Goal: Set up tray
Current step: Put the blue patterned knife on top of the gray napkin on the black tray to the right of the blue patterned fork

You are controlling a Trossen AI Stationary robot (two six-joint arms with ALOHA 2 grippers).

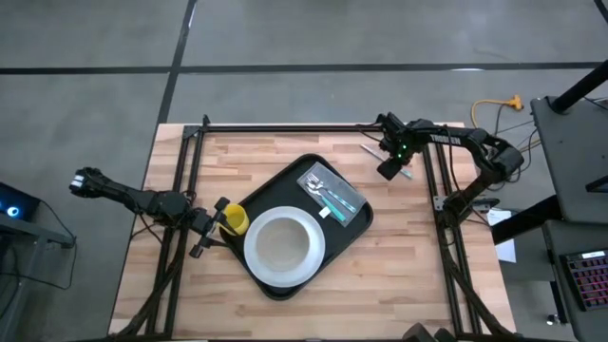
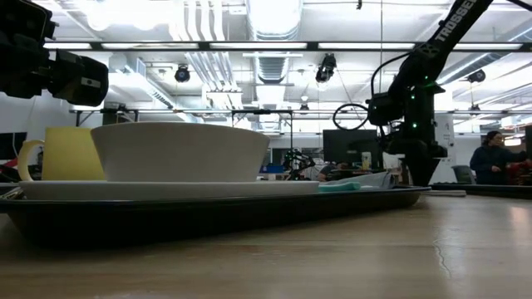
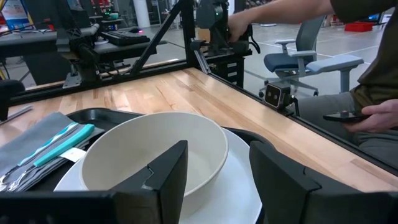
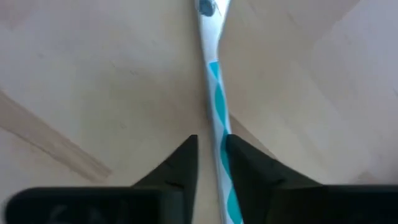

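I should close my right gripper on the knife's handle (image 4: 222, 132) and then lift it, because the teal-striped handle (image 4: 217, 96) already lies between that gripper's fingers.
The black tray (image 1: 269, 187) lies slanted mid-table. On it sit a white plate (image 1: 256, 269) with a white bowl (image 1: 283, 245) on top, a yellow cup (image 1: 235, 220) at the tray's left corner, and a grey napkin (image 1: 350, 207) bearing cutlery (image 1: 328, 190). My left gripper (image 1: 217, 226) hovers open just left of the cup, above it in the low view (image 2: 58, 71), and looks over the bowl (image 3: 155, 155). My right gripper (image 1: 391, 169) is at table level near the far right edge, partly open over a white knife with teal stripes (image 4: 214, 81). My right gripper (image 4: 211, 140) has the teal-striped knife loose between its two fingers, slanting against one of them at a striped stretch of its handle (image 4: 217, 124). The fingers (image 4: 186, 158) come from above, pointing down at the wood. The knife runs on past the fingertips along the table; it is not lifted.
The teal-striped knife (image 1: 370, 150) lies on the wood under my right gripper. Black frame rails (image 1: 285, 126) run along the far, left and right table edges. A person's hand (image 3: 367, 115) rests beyond the table edge; another person (image 2: 495, 158) stands far behind. Bare wood shows near the tray's near side.
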